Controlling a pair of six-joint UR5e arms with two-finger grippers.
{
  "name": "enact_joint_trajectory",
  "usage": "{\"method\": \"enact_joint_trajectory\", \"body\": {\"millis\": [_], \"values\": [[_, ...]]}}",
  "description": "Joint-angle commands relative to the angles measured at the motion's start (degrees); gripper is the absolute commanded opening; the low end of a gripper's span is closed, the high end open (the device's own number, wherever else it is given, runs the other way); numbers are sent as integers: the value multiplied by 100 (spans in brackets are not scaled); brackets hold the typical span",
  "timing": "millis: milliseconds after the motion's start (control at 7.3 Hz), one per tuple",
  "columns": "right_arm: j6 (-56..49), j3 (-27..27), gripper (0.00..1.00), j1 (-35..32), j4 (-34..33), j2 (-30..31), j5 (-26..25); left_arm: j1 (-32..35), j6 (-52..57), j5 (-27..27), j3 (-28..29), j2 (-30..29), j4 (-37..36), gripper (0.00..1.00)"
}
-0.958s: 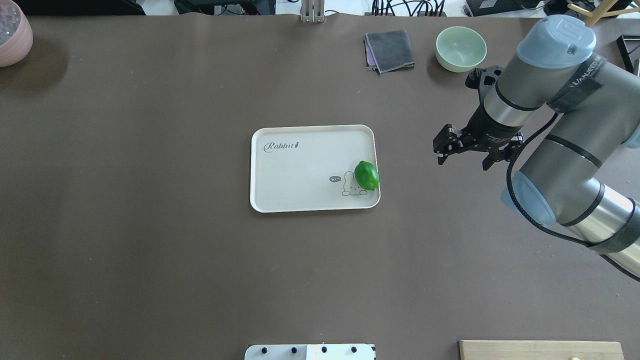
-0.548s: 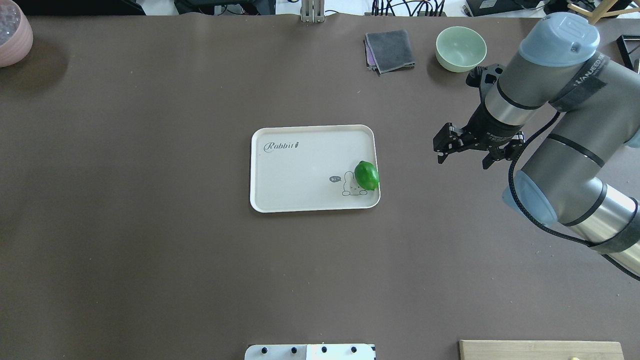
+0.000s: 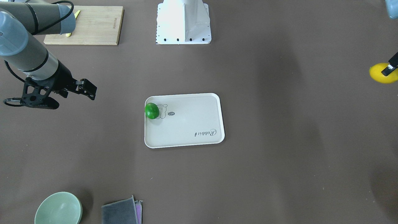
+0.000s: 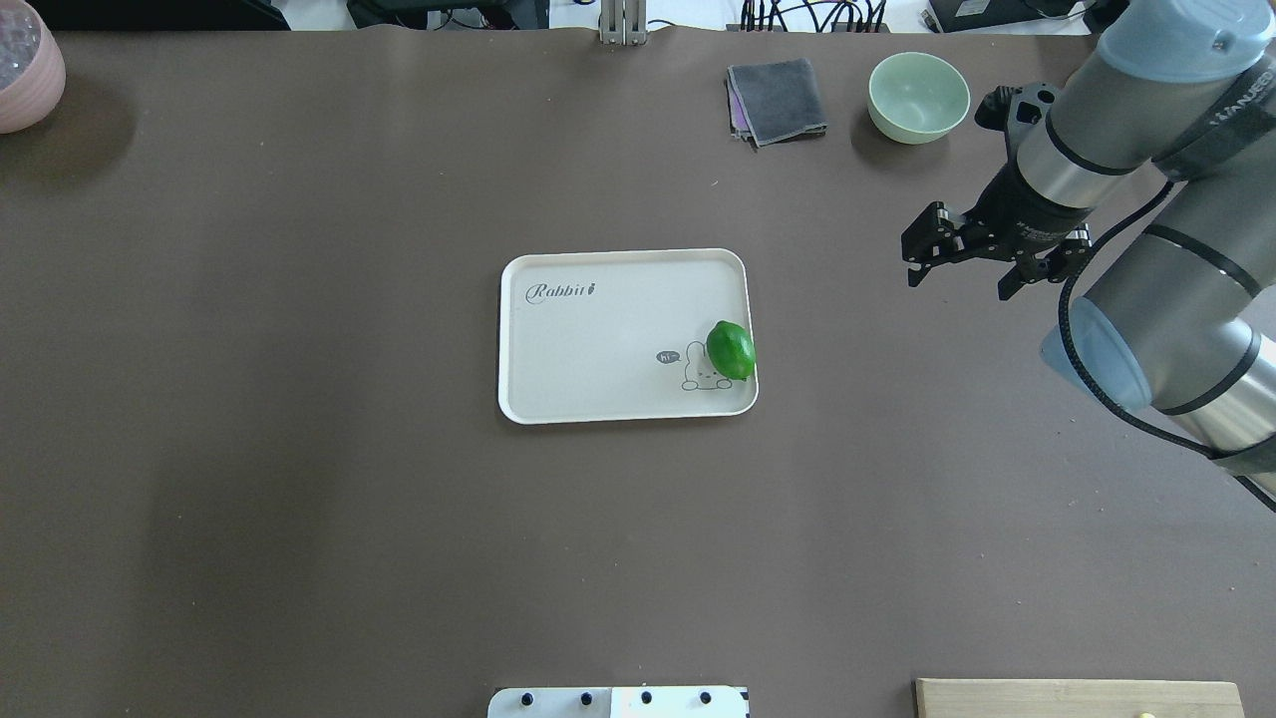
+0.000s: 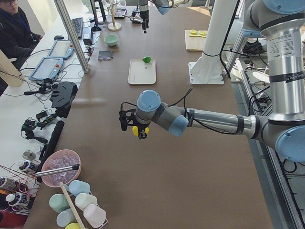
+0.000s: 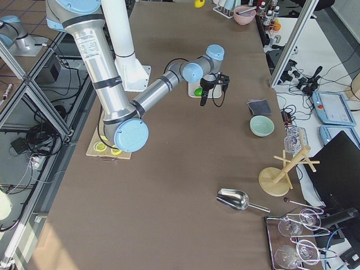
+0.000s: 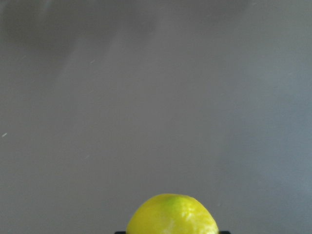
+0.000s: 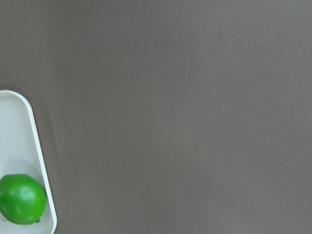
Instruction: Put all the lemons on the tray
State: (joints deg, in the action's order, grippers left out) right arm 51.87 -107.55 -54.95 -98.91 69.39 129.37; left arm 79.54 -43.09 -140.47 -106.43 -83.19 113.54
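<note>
I should go on moving the yellow lemon toward the pale tray with my left gripper until the lemon is above the tray's lettered end, because that end is clear of the green lemon.
The green lemon (image 4: 731,349) lies on the pale tray (image 4: 598,339), against its right rim by the cartoon drawing. It also shows in the right wrist view (image 8: 22,199). My right gripper (image 4: 955,271) hangs open and empty above the bare table, to the right of the tray and a little farther back. My left gripper (image 5: 137,130) is shut on the yellow lemon (image 3: 381,73) and holds it above the table far to the left of the tray, outside the overhead view. The yellow lemon fills the bottom edge of the left wrist view (image 7: 171,214).
A pale green bowl (image 4: 918,97) and a folded grey cloth (image 4: 778,100) sit at the back right. A pink bowl (image 4: 25,65) sits at the back left corner. A bamboo board (image 3: 90,25) with lemon slices lies near the robot's base (image 3: 183,21).
My right arm has moved right and toward the back of the table, away from the tray, gripper still open. The green lemon and the tray have not moved.
</note>
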Motion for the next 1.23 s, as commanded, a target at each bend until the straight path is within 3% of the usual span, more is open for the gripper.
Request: {"method": "enact_joint_trajectory", "body": {"millis": [0,274,548,958,1095], "values": [[-1426,-81,100,-602,-861,22,1,-980,-24,150,26,-1369,-855,0],[-2739,-213,100,-1130,-1638,91,-34,-2417,-696,1324,104,-2837,-1911,0],[-3469,-214,100,-1491,-1684,406,0,-3800,-1917,2424,585,-3718,-1906,0],[-3737,-161,100,-1580,-1693,558,62,-4499,-3184,3348,2165,-5115,-1303,0],[-3737,-135,100,-1580,-1693,566,88,-4500,-3266,3368,2197,-5241,-1291,0]]}}
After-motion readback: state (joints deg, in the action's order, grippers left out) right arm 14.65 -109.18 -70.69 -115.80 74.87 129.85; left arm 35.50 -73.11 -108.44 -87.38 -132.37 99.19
